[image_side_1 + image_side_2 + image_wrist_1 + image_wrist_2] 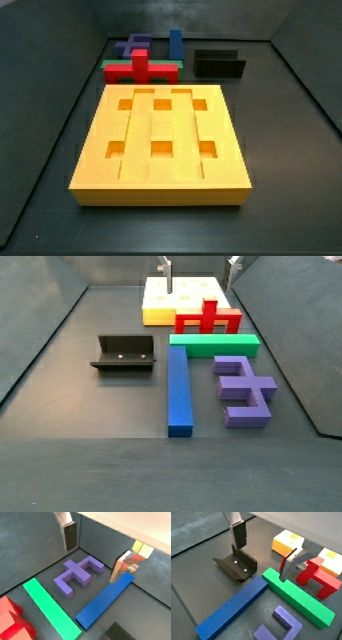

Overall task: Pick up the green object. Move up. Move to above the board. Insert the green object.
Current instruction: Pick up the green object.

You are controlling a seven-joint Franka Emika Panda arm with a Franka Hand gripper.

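The yellow board's long groove (136,140) is shallow. The green object will go down into it lengthwise but stay partly above the board when I put it in.
The green object (214,346) is a long bar lying flat on the floor between the red cross-shaped block (207,318) and the blue bar (178,391). It also shows in both wrist views (50,607) (298,594), and partly behind the red block in a side view (114,71). The yellow board (167,135) lies flat beyond the red block (174,296). My gripper (198,264) hangs high above these pieces, open, with nothing between its fingers (69,534) (239,534). In both wrist views the gripper (93,562) (263,561) is well clear of the green bar.
A purple block (243,381) lies beside the blue bar (103,602). The dark fixture (124,353) stands on the blue bar's other side (238,564). Grey walls enclose the floor.
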